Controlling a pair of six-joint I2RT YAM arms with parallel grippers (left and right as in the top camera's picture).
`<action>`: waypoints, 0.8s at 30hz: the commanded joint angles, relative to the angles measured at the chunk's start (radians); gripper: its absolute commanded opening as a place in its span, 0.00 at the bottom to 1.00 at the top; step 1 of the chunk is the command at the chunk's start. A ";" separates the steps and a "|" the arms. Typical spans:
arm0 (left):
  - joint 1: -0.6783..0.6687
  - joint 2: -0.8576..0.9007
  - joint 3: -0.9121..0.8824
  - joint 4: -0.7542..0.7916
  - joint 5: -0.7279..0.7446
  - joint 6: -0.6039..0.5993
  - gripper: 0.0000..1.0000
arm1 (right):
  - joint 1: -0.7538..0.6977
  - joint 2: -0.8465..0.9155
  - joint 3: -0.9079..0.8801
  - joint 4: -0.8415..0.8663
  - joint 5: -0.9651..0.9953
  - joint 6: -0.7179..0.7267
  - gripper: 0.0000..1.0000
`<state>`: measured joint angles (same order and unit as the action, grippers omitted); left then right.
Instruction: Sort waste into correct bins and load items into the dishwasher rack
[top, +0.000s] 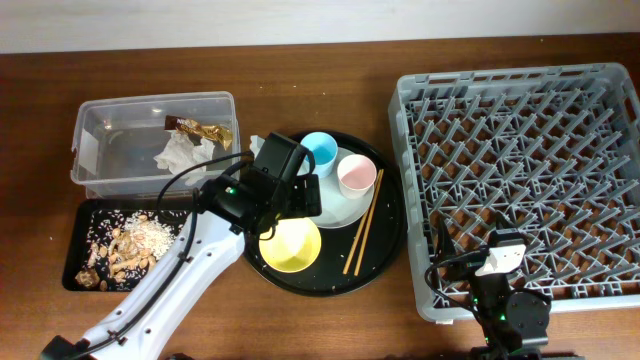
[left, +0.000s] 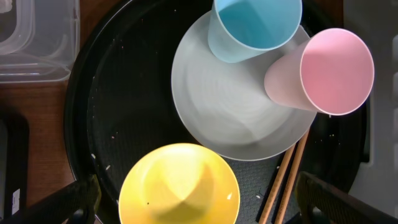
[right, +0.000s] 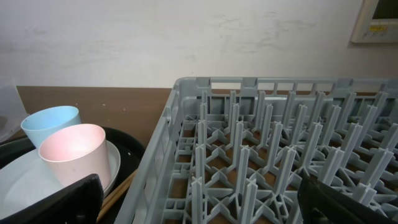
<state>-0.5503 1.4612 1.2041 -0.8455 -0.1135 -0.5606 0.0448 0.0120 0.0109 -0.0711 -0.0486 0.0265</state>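
The robot's left gripper should pick up the blue cup (top: 320, 151) and pass it over base first, because the blue cup stands upright beyond the pink cup (top: 356, 174) from the robot's right gripper.
The crumpled tissue (top: 182, 152) and gold-brown wrapper (top: 200, 129) lie in the clear tub (top: 100, 115). Brown scraps with rice (top: 130, 245) lie in the shallow black tray (top: 95, 212). The blue cup (top: 320, 150), pink cup (top: 356, 174), plate (top: 345, 208), yellow bowl (top: 295, 250) and chopsticks (top: 362, 225) sit on the round black tray (top: 385, 245). My left gripper (left: 199, 199) hangs open and empty above the yellow bowl (left: 177, 186) and plate (left: 230, 112). My right gripper (right: 205, 202) is open and empty at the front left corner of the grey rack (top: 520, 130).
The left arm reaches in from the front left across the round tray's left side. In the left wrist view both cups (left: 252, 25) (left: 329, 71) stand on the plate's far edge. Bare brown table lies between the round tray and the rack.
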 joint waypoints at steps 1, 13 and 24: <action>0.003 -0.008 0.011 -0.002 -0.018 0.013 0.99 | 0.001 -0.004 -0.005 -0.004 0.005 0.008 0.98; 0.003 -0.008 0.011 -0.002 -0.018 0.013 0.99 | 0.001 -0.004 -0.005 0.045 -0.022 0.008 0.98; 0.004 -0.008 0.011 0.105 -0.071 0.013 0.99 | 0.001 0.246 0.732 -0.514 -0.183 0.050 0.98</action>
<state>-0.5503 1.4612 1.2041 -0.7864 -0.1272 -0.5606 0.0448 0.1120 0.4786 -0.4534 -0.2123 0.1055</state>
